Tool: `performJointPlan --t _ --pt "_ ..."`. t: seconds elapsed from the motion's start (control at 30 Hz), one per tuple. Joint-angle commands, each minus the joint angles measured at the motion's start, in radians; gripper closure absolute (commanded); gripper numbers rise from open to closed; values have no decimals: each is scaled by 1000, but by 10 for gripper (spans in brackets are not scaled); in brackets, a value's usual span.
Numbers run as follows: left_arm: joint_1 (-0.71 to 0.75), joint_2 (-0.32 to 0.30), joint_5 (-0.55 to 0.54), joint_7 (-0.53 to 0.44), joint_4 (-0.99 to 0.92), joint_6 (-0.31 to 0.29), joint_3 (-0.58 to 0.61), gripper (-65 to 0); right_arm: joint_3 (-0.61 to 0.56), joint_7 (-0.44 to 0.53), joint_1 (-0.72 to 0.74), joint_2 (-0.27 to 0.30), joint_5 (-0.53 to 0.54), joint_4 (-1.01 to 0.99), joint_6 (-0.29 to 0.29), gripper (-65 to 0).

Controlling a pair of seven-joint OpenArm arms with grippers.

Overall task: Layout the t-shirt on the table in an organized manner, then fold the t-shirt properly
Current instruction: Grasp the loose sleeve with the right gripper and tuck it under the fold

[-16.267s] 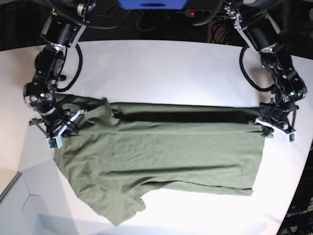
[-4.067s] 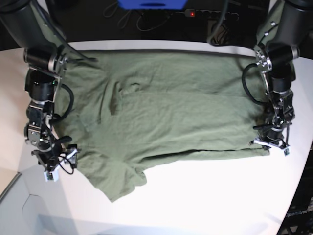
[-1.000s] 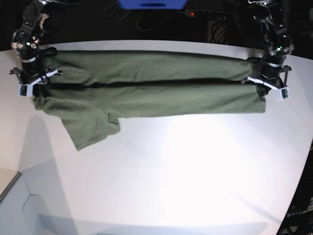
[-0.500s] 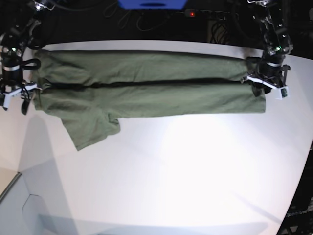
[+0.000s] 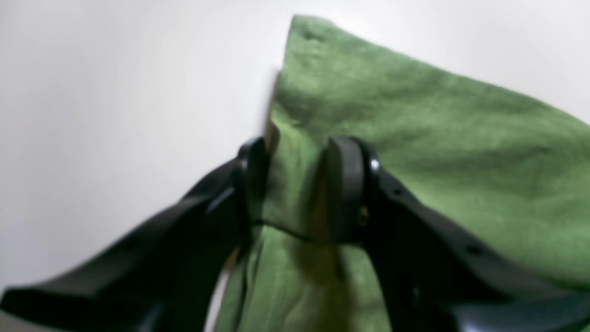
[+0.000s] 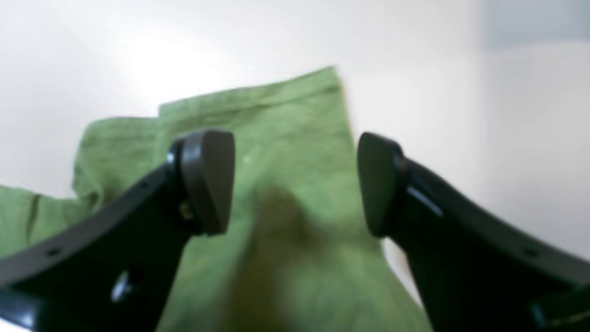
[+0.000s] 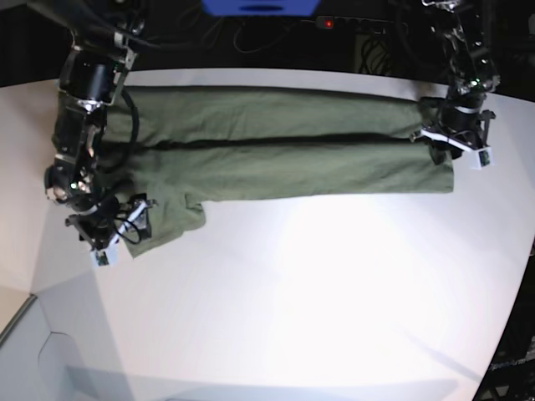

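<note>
One sleeve (image 7: pixel 171 224) pokes out beyond the band's front edge, so my right gripper should fold that sleeve back onto the band (image 7: pixel 159 163) before I fold the band to make it shorter.
The olive-green t-shirt (image 7: pixel 276 159) lies along the far side of the white table (image 7: pixel 318 292) as a long band folded lengthwise. One sleeve sticks out toward the front at its left end. My right gripper (image 7: pixel 119 230) hovers over that sleeve, and in the right wrist view its jaws (image 6: pixel 295 180) stand wide open above the green cloth (image 6: pixel 276 115). My left gripper (image 7: pixel 456 146) is at the band's right end. In the left wrist view its fingers (image 5: pixel 297 184) stand apart, straddling a fold of the t-shirt (image 5: pixel 415 138).
A power strip with a red light (image 7: pixel 328 22), black cables and a blue object (image 7: pixel 259 7) sit behind the table's far edge. A grey panel (image 7: pixel 50 359) adjoins the table at the front left. The table curves away at the right edge (image 7: pixel 518 276).
My right arm has left the band's far-left end and come forward to the sleeve, jaws now wide. My left gripper has stayed at the right end and loosened its jaws.
</note>
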Motion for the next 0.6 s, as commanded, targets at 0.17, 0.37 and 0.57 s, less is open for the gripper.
performJointPlan --t 0.17,0.37,0.57 --pt "-2 -12 -5 -19 17 0 -5 -220 -4 163 164 64 15 -281 -56 -419" --pt "-2 -15 -5 -19 16 0 -10 -219 -4 255 188 93 15 -427 -85 -417" --pt "-5 -19 -5 -19 16 0 -11 -219 -4 258 114 56 17 -382 -82 -295"
